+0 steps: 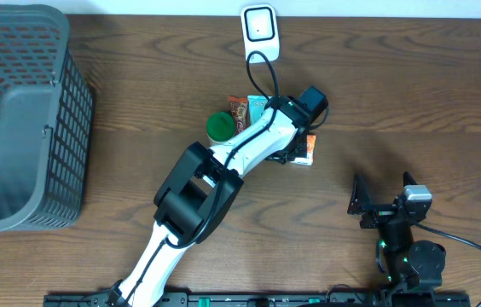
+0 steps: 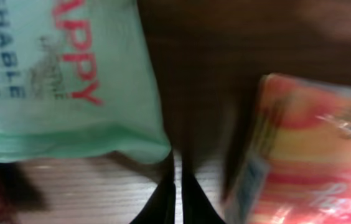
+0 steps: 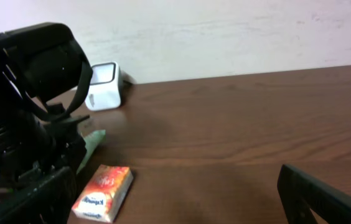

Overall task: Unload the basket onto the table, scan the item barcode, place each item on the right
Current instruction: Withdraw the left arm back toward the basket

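My left gripper is closed between the wipes pack and the orange tissue pack (image 1: 303,159). It should move back toward the basket (image 1: 49,196) before my right gripper reaches for the orange pack.
A white barcode scanner (image 1: 259,26) stands at the table's far edge and shows again as the scanner (image 3: 104,86) in the right wrist view. Below it lie a mint wipes pack (image 1: 257,106) and an orange tissue pack (image 1: 310,150). My left gripper (image 1: 296,153) hangs low between them. Its fingers (image 2: 163,202) are shut with nothing in them, the wipes pack (image 2: 70,81) to their left and the orange pack (image 2: 312,155) to their right. My right gripper (image 1: 367,203) rests open near the front right, facing the orange pack (image 3: 104,191).
A green round lid (image 1: 219,128) and a brown snack bar (image 1: 238,111) lie beside the wipes pack. A large grey mesh basket (image 1: 74,119) fills the left side. The left arm's black cable (image 1: 262,72) runs along its length. The left arm (image 3: 32,112) blocks the left of the right wrist view.
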